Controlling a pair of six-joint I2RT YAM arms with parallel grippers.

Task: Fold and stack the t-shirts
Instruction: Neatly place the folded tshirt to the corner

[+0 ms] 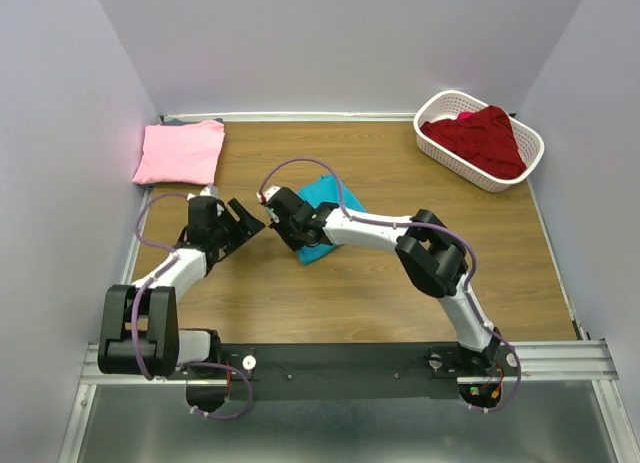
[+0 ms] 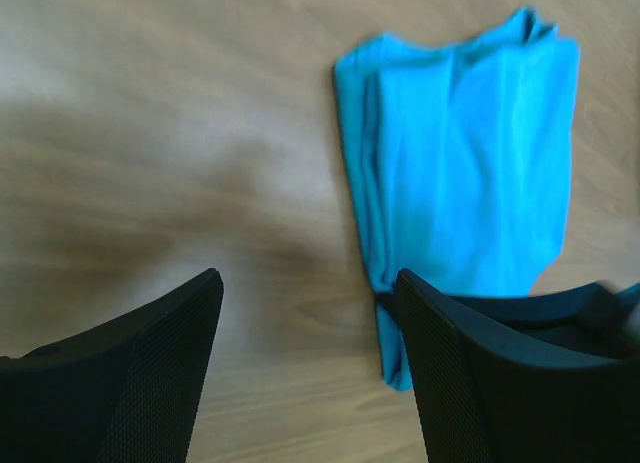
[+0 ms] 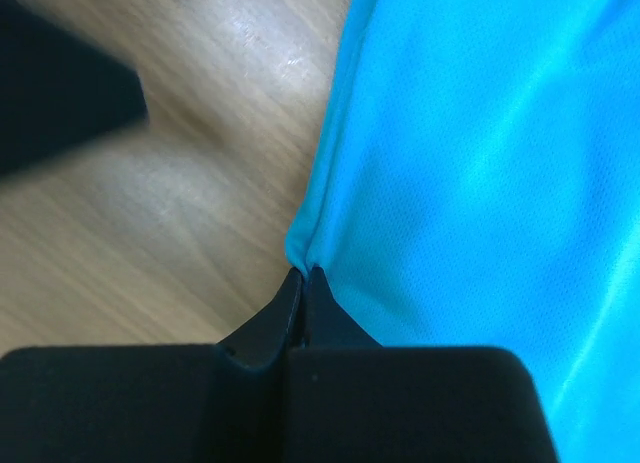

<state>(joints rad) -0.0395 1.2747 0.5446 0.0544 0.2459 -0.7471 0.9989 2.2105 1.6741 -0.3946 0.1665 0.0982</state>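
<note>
The folded teal t-shirt (image 1: 321,191) has soft layers (image 2: 368,168) stacked along its near edge, so I expect it to sag but keep its folds when I carry it by that edge.
The folded teal t-shirt (image 1: 322,198) lies mid-table; it also shows in the left wrist view (image 2: 470,153) and fills the right wrist view (image 3: 480,153). My right gripper (image 1: 283,215) (image 3: 303,275) is shut on the teal shirt's left edge, pinching a small fold. My left gripper (image 1: 243,221) (image 2: 310,303) is open and empty just left of the shirt, above bare wood. The folded light pink t-shirt (image 1: 180,151) lies at the back left. The dark red t-shirt (image 1: 480,138) sits crumpled in the basket.
A white slotted basket (image 1: 436,109) stands at the back right corner. Purple walls close the table on three sides. The two grippers are close together at mid-table.
</note>
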